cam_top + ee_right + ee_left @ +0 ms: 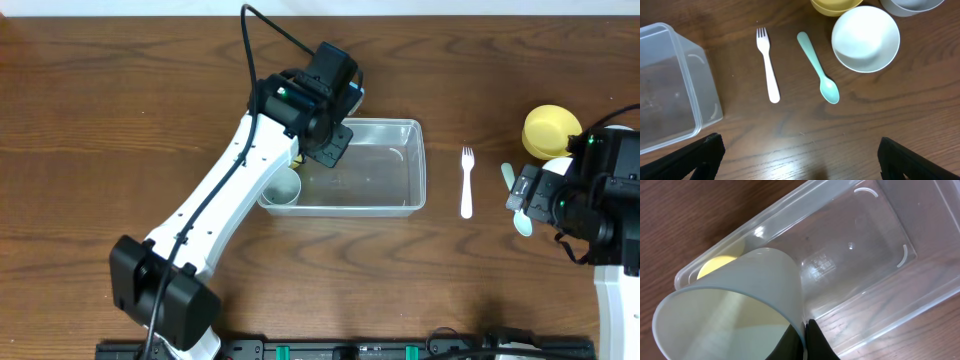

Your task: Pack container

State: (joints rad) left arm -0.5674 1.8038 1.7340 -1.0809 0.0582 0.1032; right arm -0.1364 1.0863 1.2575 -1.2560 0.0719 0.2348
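Observation:
The pale cup's base [776, 262] is still hanging above the container, not yet down beside the yellow piece. My left gripper should go on lowering it until it touches the open part of the container's bottom [822, 270], and then let go.
The clear rectangular container [385, 175] lies mid-table; the left wrist view looks down into it [860, 250]. My left gripper [805, 341] is shut on the rim of a pale cup [740, 305], held tilted over the container's left end. Overhead, the gripper [318, 135] is above that end and the cup [283, 186] shows beside the arm. A yellow piece [715, 266] lies inside the container behind the cup. My right gripper [800, 160] is open and empty over bare table, right of the container's corner [670, 85].
A white fork [767, 65] and a teal spoon [820, 70] lie on the table right of the container. A white bowl [866, 37], a yellow bowl [550, 130] and a pale bowl [912, 4] stand at the far right.

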